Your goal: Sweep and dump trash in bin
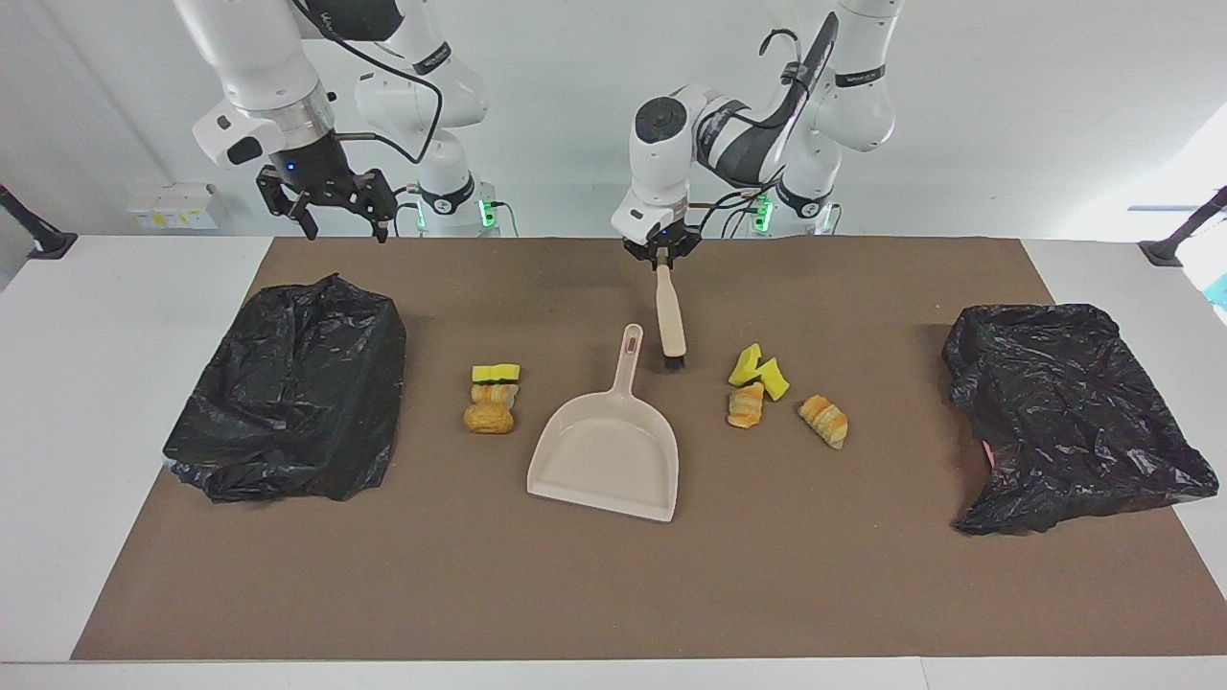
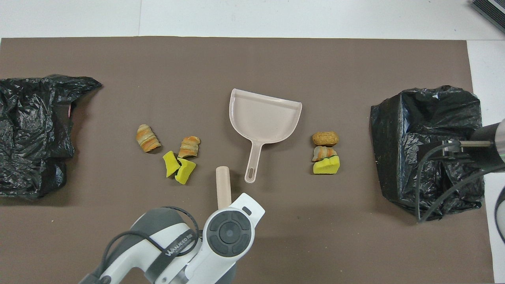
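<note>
I expect the loose trash (image 2: 185,170) to all slide off when I tip the dustpan over the bin, because the dustpan's front edge (image 2: 267,96) is open and the dustpan is smooth.
My left gripper (image 1: 661,257) is shut on the handle end of the beige hand brush (image 1: 669,321), which hangs slanted with its dark bristles low over the mat beside the dustpan's handle. In the overhead view the arm's wrist covers that grip, and only the brush (image 2: 223,184) shows. The beige dustpan (image 1: 604,450) lies flat at mid-table. One cluster of trash (image 1: 492,395) lies toward the right arm's end, and the other trash (image 1: 757,388) with a separate striped lump (image 1: 824,420) toward the left arm's end. My right gripper (image 1: 345,225) hangs open and holds nothing, above the bin at the right arm's end.
Two bins lined with black bags stand on the brown mat: one bin (image 1: 292,393) at the right arm's end and another bin (image 1: 1064,412) at the left arm's end. White tabletop (image 1: 115,383) borders the mat.
</note>
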Available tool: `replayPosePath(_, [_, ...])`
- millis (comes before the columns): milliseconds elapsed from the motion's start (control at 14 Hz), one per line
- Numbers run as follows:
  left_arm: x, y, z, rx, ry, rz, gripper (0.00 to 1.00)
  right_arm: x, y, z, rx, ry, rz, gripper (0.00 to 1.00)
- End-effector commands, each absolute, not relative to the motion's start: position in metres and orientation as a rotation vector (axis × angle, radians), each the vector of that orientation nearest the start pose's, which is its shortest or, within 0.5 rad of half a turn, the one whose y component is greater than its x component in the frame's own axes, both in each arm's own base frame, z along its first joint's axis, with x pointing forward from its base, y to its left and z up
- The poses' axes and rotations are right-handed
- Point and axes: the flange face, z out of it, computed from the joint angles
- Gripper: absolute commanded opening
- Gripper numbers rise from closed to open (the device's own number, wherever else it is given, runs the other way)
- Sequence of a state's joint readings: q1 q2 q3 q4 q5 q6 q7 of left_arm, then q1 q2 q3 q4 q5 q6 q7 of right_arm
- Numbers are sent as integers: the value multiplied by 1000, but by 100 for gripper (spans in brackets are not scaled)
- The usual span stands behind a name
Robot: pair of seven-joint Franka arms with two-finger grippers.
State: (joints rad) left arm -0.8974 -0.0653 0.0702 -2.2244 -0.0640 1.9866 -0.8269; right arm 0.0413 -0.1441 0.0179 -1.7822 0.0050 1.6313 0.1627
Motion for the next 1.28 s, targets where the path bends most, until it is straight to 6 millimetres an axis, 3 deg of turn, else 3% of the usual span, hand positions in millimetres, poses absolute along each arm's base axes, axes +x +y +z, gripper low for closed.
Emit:
replayPosePath(0, [356, -324, 415, -3059, -101, 250, 0, 530, 69, 585, -3110, 258, -44, 100])
replayPosePath(285, [420, -246, 438, -3091, -19, 235, 0, 562, 155, 530, -3010, 479, -57, 100])
replayPosePath(427, [442, -211, 434, -3096, 66, 225, 0, 563, 202, 499, -3018, 454, -1, 100])
replayPosePath(569, [462, -171, 431, -3110, 156, 214, 0, 560, 262, 462, -3013, 467, 9, 100])
replayPosePath(712, [478, -135, 427, -3122, 259, 196, 0, 557, 304, 443, -2998, 466, 18, 100])
replayPosePath(925, [497, -89, 420, -3133, 342, 142, 0, 558, 340, 408, -2993, 414, 31, 100])
replayPosePath(1068, [509, -56, 405, -3132, 404, 130, 0, 544, 368, 373, -3032, 366, 76, 100])
replayPosePath(1210, [518, -26, 394, -3130, 446, 109, 0, 545, 363, 366, -3057, 353, 75, 100])
